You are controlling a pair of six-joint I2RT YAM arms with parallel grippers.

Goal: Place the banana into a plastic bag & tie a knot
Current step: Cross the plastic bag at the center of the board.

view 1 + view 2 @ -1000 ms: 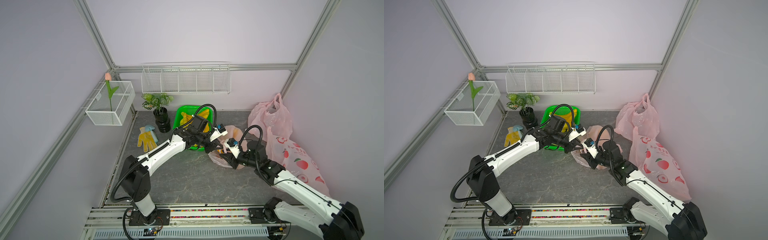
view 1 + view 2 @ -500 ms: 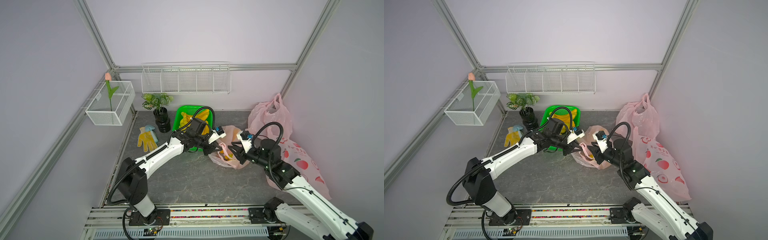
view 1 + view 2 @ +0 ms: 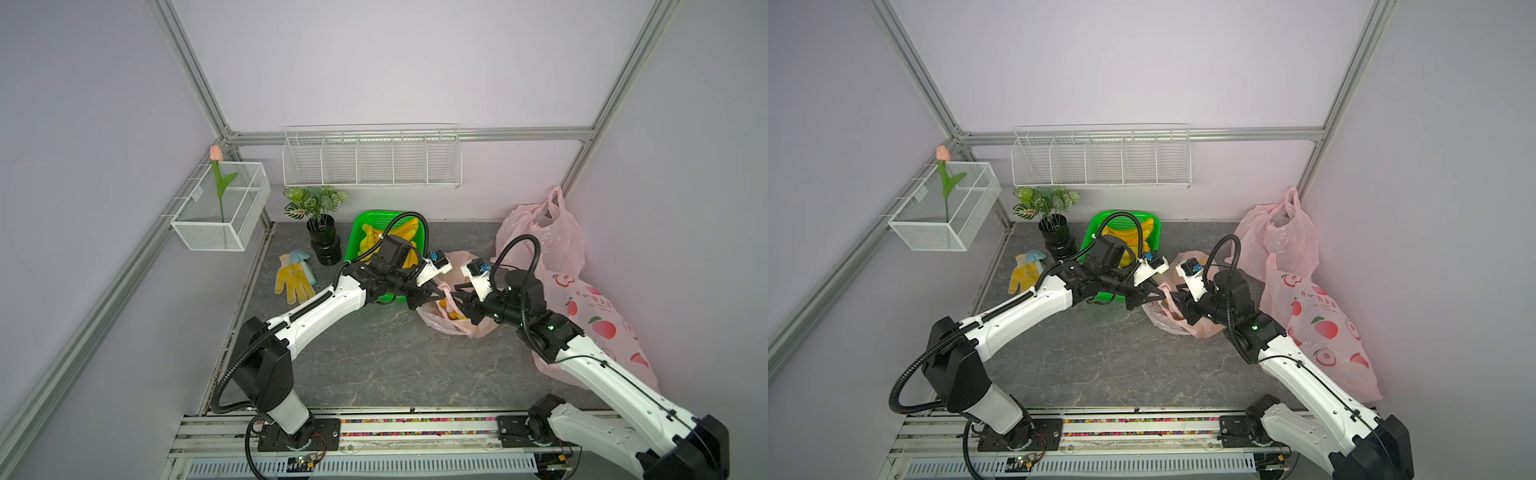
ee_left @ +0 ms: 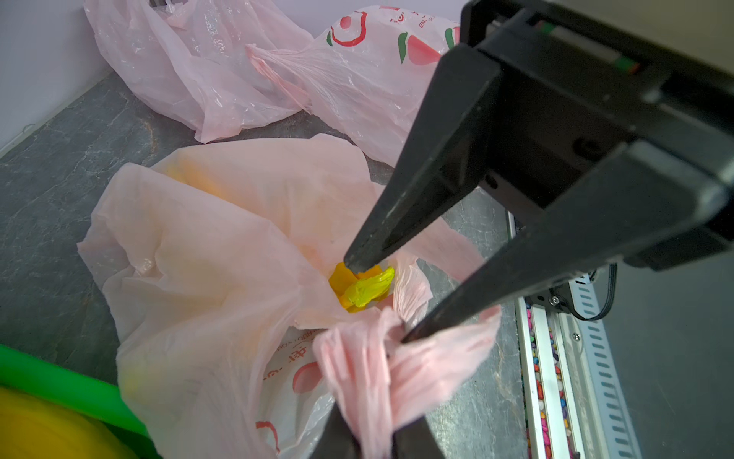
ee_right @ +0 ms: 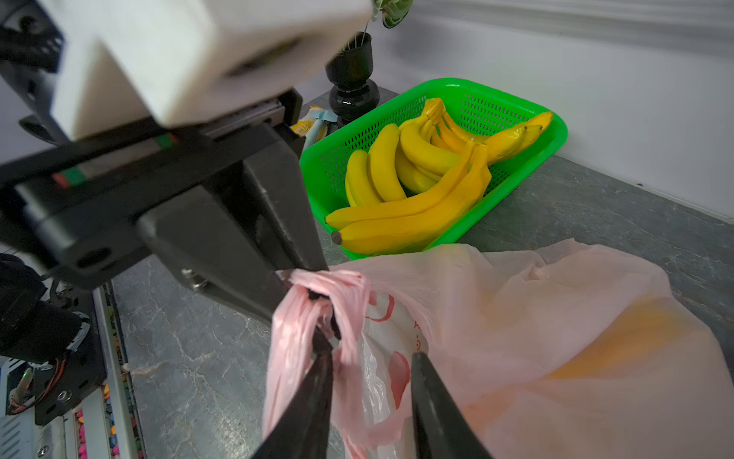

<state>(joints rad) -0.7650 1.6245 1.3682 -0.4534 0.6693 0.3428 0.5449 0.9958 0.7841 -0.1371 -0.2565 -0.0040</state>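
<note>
The bag's bunched handle (image 5: 342,284) is wrapped around my left gripper's fingers. Next, my right gripper grips the handle (image 5: 349,382) and holds it while my left gripper pulls out.
A pink plastic bag (image 3: 469,328) (image 3: 1187,328) lies on the grey table, with a yellow banana (image 4: 361,288) (image 5: 635,330) showing inside it. My left gripper (image 3: 438,293) (image 3: 1160,296) (image 4: 369,417) (image 5: 315,276) is shut on the bag's bunched handle (image 4: 357,369) (image 5: 341,282) and holds it up off the table. My right gripper (image 3: 457,300) (image 3: 1177,304) (image 5: 369,347) (image 4: 377,301) faces it, tip to tip, with its jaws apart. One of its fingers (image 5: 317,369) is pushed in among the handle's strands, and a strand hangs between the jaws.
A green basket (image 3: 353,245) (image 5: 556,131) with several bananas stands just behind the left arm. Two more pink bags (image 3: 540,232) (image 3: 602,332) fill the right side. A potted plant (image 3: 322,237) and a yellow glove (image 3: 293,280) sit at the back left.
The right arm has lifted and its gripper has come back in against the left one at the handle, jaws a little wider. The left gripper has kept its hold.
</note>
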